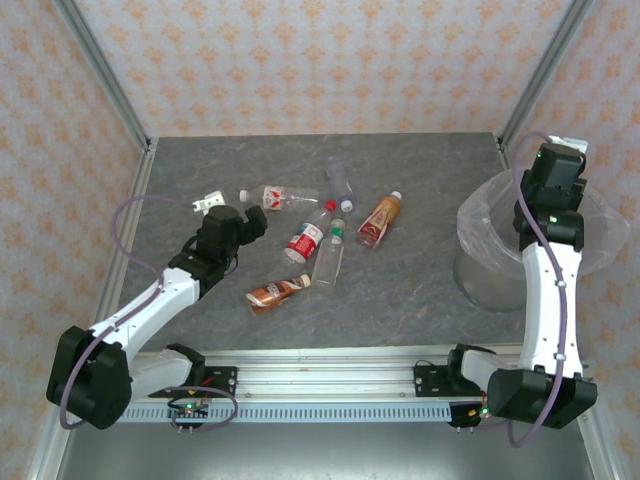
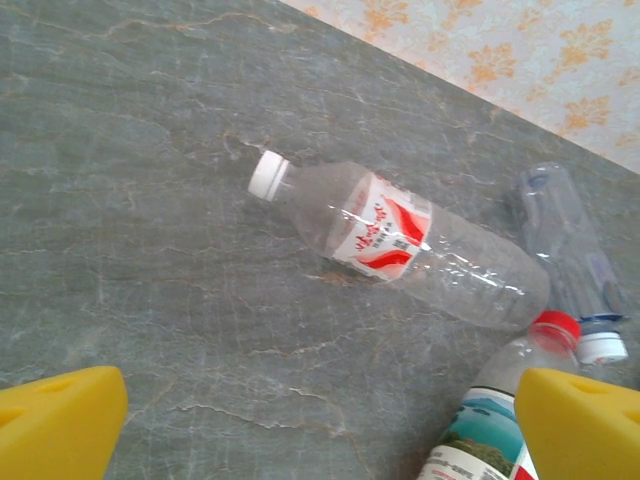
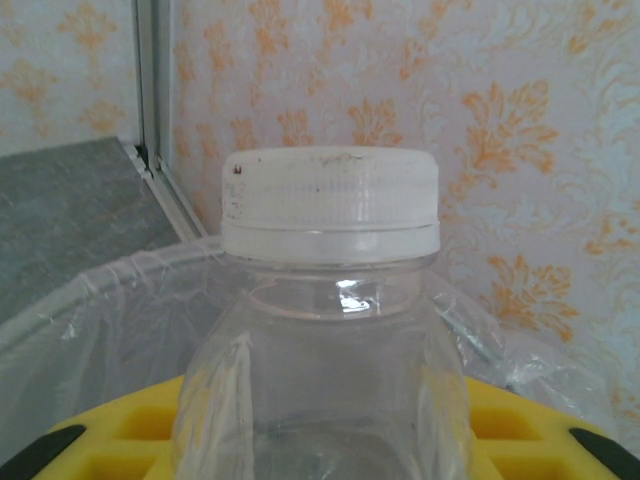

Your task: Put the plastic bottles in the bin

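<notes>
My right gripper is holding the clear white-capped bottle (image 3: pixel 330 300) as it hangs within the bin's rim, so next I should lower it at the bin's opening (image 1: pixel 499 217) and release the bottle there.
Several plastic bottles lie on the grey table: a red-and-white labelled one (image 1: pixel 285 197) (image 2: pixel 385 235), a clear one (image 1: pixel 340 183) (image 2: pixel 565 240), a red-capped one (image 1: pixel 308 237) (image 2: pixel 500 400), a green-capped one (image 1: pixel 330 258), an orange one (image 1: pixel 380 220) and a crushed brown one (image 1: pixel 275 293). My left gripper (image 1: pixel 250 222) (image 2: pixel 320 420) hovers open just short of the labelled bottle, with bare table between its fingers. At the right stands the bin (image 1: pixel 490 270) (image 3: pixel 90 320) with its clear bag. My right gripper (image 1: pixel 560 165) (image 3: pixel 320 440) is above it, shut on a clear white-capped bottle (image 3: pixel 330 330).
A small white part is mounted on my left arm's wrist. Metal frame posts (image 1: pixel 105 70) rise at the back corners, with patterned walls behind. The bin stands at the table's right edge.
</notes>
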